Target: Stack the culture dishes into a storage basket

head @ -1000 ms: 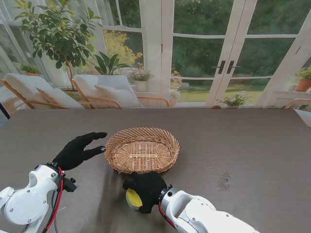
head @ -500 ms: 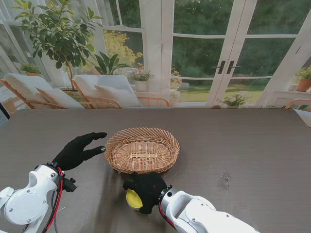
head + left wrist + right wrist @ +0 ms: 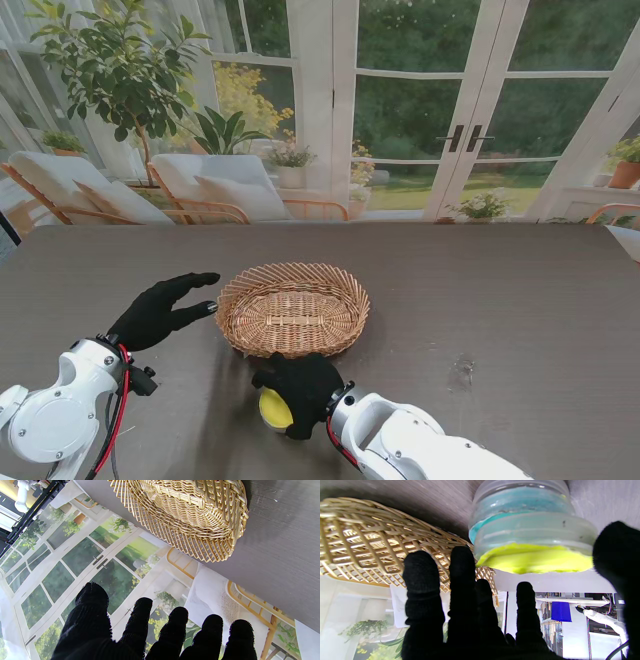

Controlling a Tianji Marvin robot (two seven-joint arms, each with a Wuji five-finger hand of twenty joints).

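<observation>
I can see a dish's clear side [image 3: 519, 485] under the blue dish, so the stack of culture dishes [image 3: 275, 410] will bring another dish along at its bottom when I lift.
A woven wicker basket [image 3: 240, 300] sits at the middle of the dark table, with nothing in it. Just nearer to me than its front rim stands a short stack of clear culture dishes [image 3: 271, 409], one with yellow filling over one with blue [image 3: 532, 537]. My right hand [image 3: 300, 388] arches over the stack and hides part of it. Its fingers [image 3: 460, 580] are on one side and its thumb [image 3: 617, 555] on the other, spread and not clamped. My left hand [image 3: 160, 310] is open beside the basket's left rim [image 3: 200, 517], fingers stretched toward it.
The table's far edge meets a backdrop of windows, chairs and plants. A faint smudge [image 3: 460, 372] marks the table to the right of the basket. The basket wall [image 3: 370, 542] stands close beside the dish stack.
</observation>
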